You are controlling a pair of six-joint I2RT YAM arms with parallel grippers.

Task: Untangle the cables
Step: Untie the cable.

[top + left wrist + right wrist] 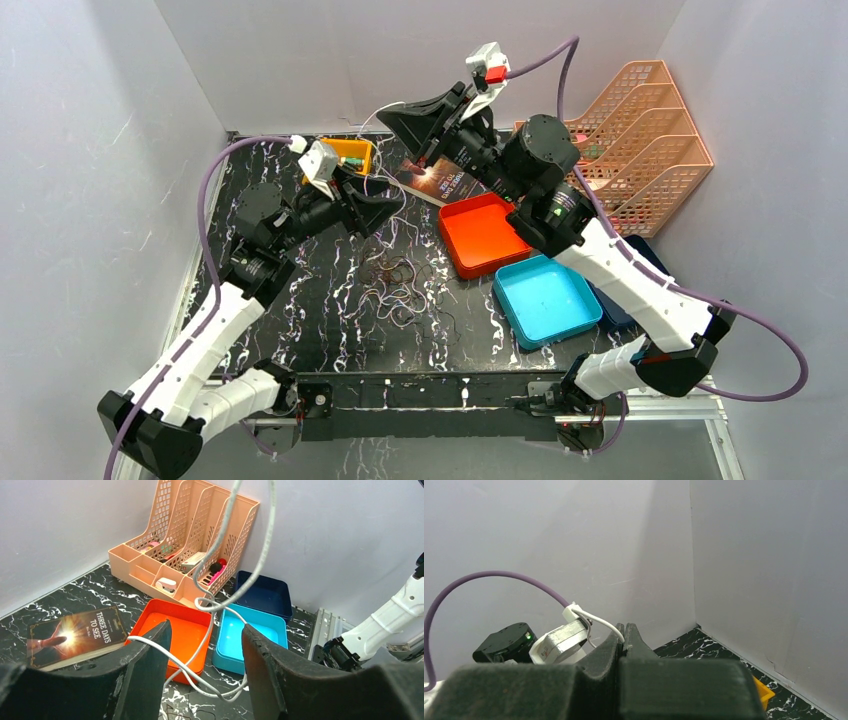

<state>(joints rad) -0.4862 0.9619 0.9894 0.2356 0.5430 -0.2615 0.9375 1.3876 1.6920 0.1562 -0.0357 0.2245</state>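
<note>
The whitish cable hangs in loose loops (185,669) across the gap of my left gripper, so my left gripper should close tightly on the loops to free my right gripper for the tangle (397,300) below.
The cables lie as a loose tangle (397,285) of dark and whitish cords on the black marbled table. One whitish cable (215,608) rises out of it. High over the back of the table, my right gripper (384,108) (624,628) is shut on that whitish cable (604,622). Lower and to the left, my left gripper (385,205) (206,626) stands open. The whitish cable drapes over its left finger (150,655) and runs loose through the gap, gripped by nothing.
An orange tray (480,235), a light blue tray (545,300) and a navy tray (265,595) sit right of the tangle. A peach desk organiser (640,140) stands at the back right. A book (440,182) and a yellow bin (352,150) lie at the back.
</note>
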